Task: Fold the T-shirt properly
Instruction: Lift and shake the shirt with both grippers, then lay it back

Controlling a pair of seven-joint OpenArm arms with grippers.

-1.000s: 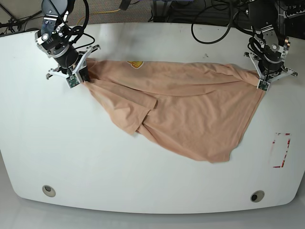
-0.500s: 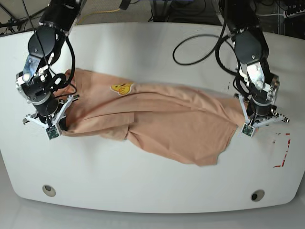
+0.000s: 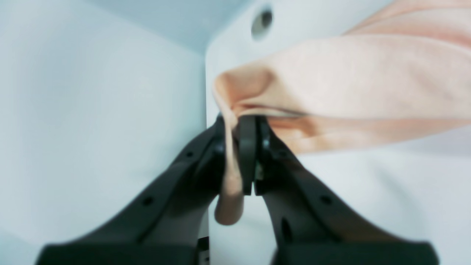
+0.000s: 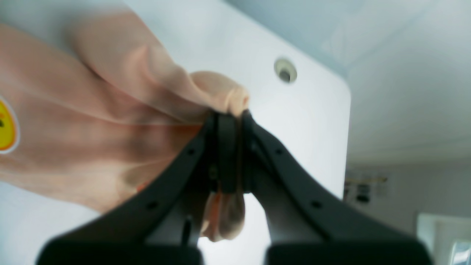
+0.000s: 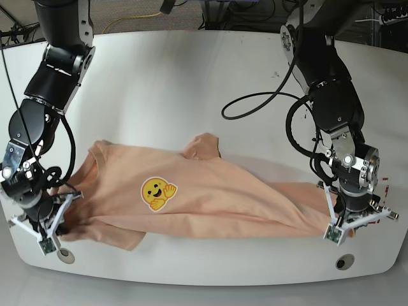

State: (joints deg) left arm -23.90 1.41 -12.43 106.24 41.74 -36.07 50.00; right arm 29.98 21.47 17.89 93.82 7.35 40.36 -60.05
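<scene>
The T-shirt's body bunched [image 5: 210,167] behind its front edge means that my left gripper and my right gripper should pull their ends [image 5: 84,228] back to spread the T-shirt out before folding.
The peach T-shirt [image 5: 204,197] is held up stretched between the grippers above the front of the white table [image 5: 191,76], its yellow smiley print [image 5: 159,193] facing up. My left gripper [image 5: 338,229] is shut on the shirt's right end near the front edge; in the left wrist view [image 3: 241,158] cloth [image 3: 349,73] is pinched between the black fingers [image 3: 247,154]. My right gripper [image 5: 54,233] is shut on the shirt's left end; in the right wrist view [image 4: 228,154] bunched fabric [image 4: 110,110] sits in the fingers [image 4: 226,147], and the print [image 4: 7,125] shows at the left.
Two round holes [image 5: 64,254] [image 5: 344,262] sit in the table's front corners. A red marked rectangle [image 5: 382,191] lies at the right edge, partly hidden by the arm. Cables run over the table's back. The table's front edge [image 5: 191,280] is close to both grippers.
Both grippers have pulled the shirt toward the front edge. The shirt now hangs flatter and stretched lengthwise, the smiley print moved forward and a sleeve shows at the back.
</scene>
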